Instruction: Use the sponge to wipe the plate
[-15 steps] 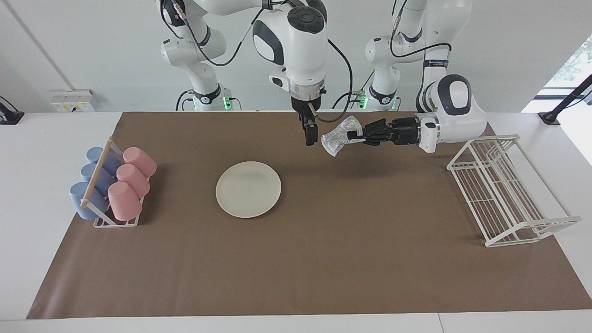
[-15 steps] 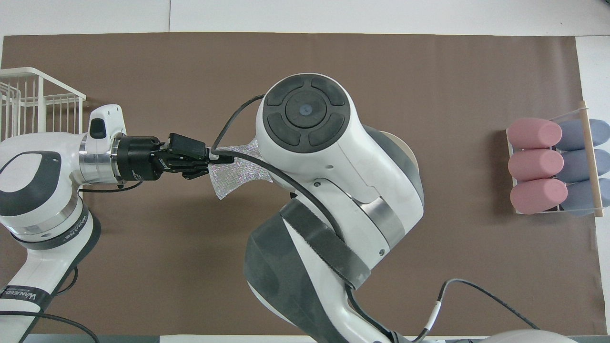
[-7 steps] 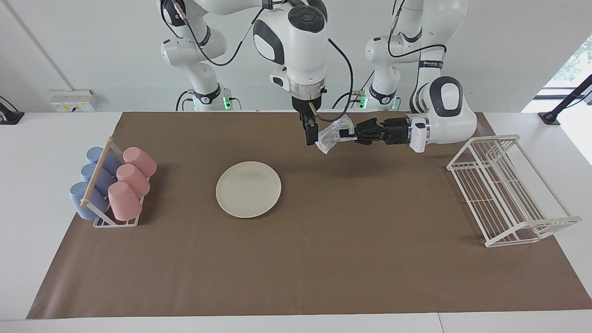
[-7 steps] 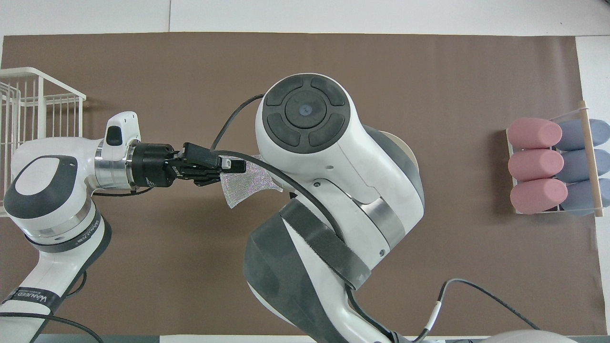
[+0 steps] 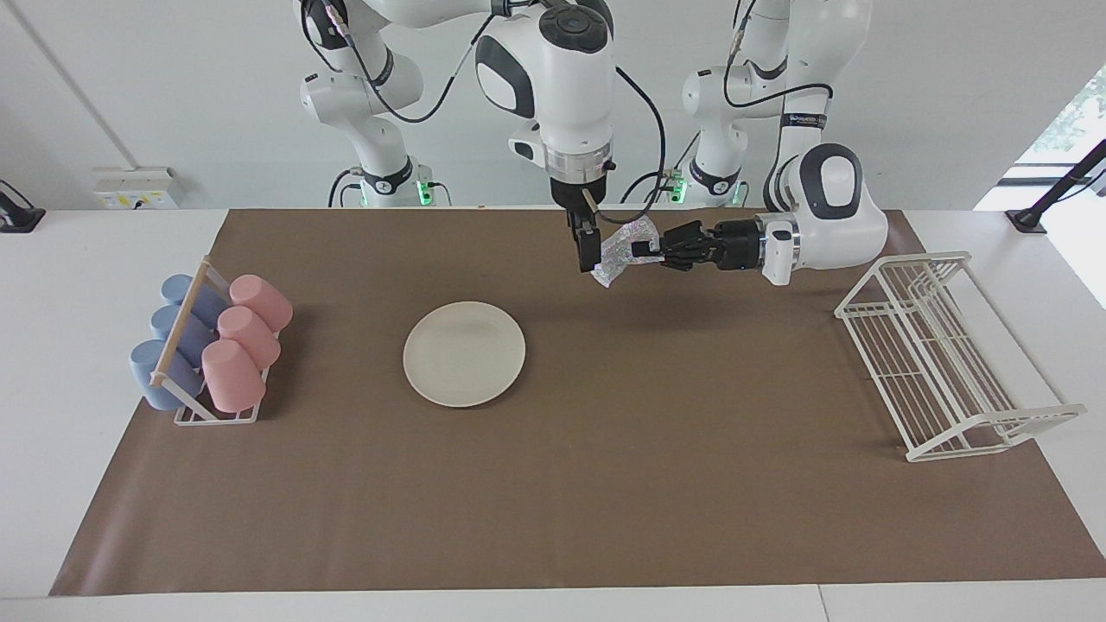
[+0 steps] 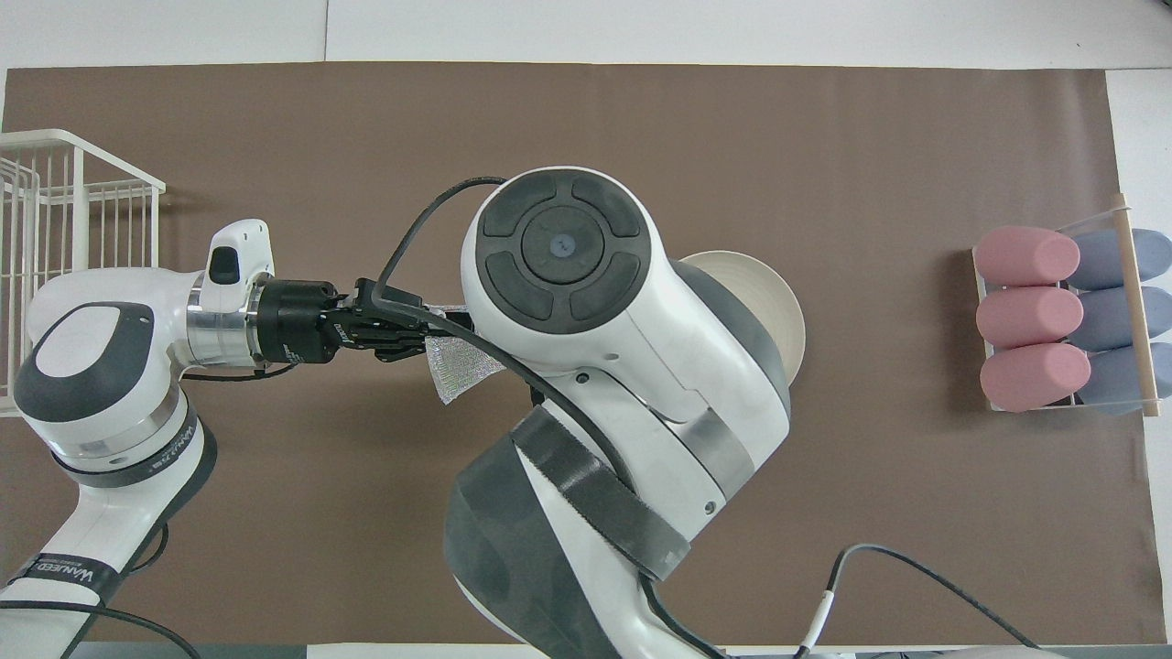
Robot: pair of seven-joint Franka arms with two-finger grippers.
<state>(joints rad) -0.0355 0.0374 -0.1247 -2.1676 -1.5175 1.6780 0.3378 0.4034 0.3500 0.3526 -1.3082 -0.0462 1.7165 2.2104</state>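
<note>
The sparkly sponge (image 6: pixel 463 364) will keep a flared loose end when my right gripper carries it, because the spread corner (image 6: pixel 448 391) sticks out past my left gripper.
The cream-white plate (image 5: pixel 464 353) lies flat on the brown mat; in the overhead view only its edge (image 6: pixel 774 307) shows past the right arm. My left gripper (image 5: pixel 644 250) reaches in level from the left arm's end, shut on the sparkly sponge (image 5: pixel 619 256), held up above the mat. The sponge's free end (image 6: pixel 458 368) sticks out sideways toward the right gripper. My right gripper (image 5: pixel 587 250) points straight down, open, right beside the sponge's other edge. I cannot tell whether the sponge lies between its fingers. Its own arm hides it from above. Both grippers are nearer the robots than the plate.
A rack of pink and blue cups (image 5: pixel 212 345) lying on their sides stands at the right arm's end of the table (image 6: pixel 1067 320). A white wire rack (image 5: pixel 942 354) stands at the left arm's end (image 6: pixel 64 201). The brown mat (image 5: pixel 605 484) covers the table.
The left gripper has carried the sponge toward the right gripper, and the right arm has shifted slightly toward it. The gap between them has closed; the sponge's edge now reaches the right gripper's fingers.
</note>
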